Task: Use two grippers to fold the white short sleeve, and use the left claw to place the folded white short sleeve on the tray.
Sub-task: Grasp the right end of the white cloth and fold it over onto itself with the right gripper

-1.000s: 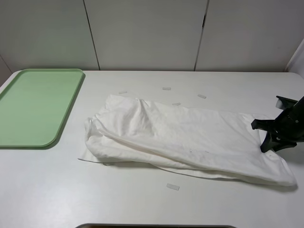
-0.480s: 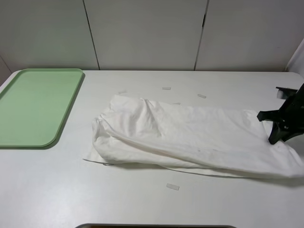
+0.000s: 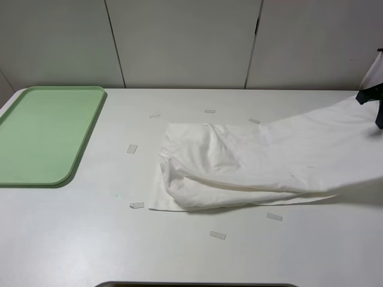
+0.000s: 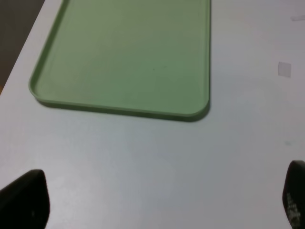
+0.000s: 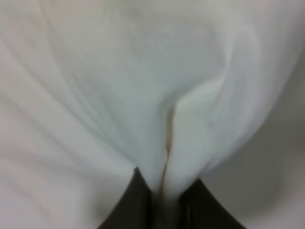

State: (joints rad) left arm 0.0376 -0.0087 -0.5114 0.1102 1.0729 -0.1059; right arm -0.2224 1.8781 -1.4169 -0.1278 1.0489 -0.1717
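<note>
The held end of the white short sleeve [image 3: 357, 113] extends away from the tray. Next, my right gripper brings it back over the sleeve's middle [image 3: 260, 146] and sets it down.
The white short sleeve [image 3: 239, 161] lies bunched on the table right of the middle. Its right end rises off the table toward the right edge, where my right gripper [image 3: 376, 98] holds it, only partly in view. In the right wrist view the black fingertips [image 5: 138, 200] of the right gripper [image 5: 164, 207] are shut on a pinch of the white cloth [image 5: 143, 86]. The pale green tray [image 3: 42, 134] sits at the far left with nothing on it. The left wrist view shows my left gripper [image 4: 159, 200] open above bare table, a little short of the tray [image 4: 124, 57].
Small pale tape strips dot the table: one [image 3: 132, 149] between tray and shirt, one [image 3: 137, 205] by the shirt's near left corner, others [image 3: 218, 235] in front of it. White wall panels stand behind. A dark edge [image 3: 197, 284] shows at the bottom.
My right gripper has moved right and up, dragging the shirt to the right and lifting its right end off the table. Tape strips that lay under the cloth now show.
</note>
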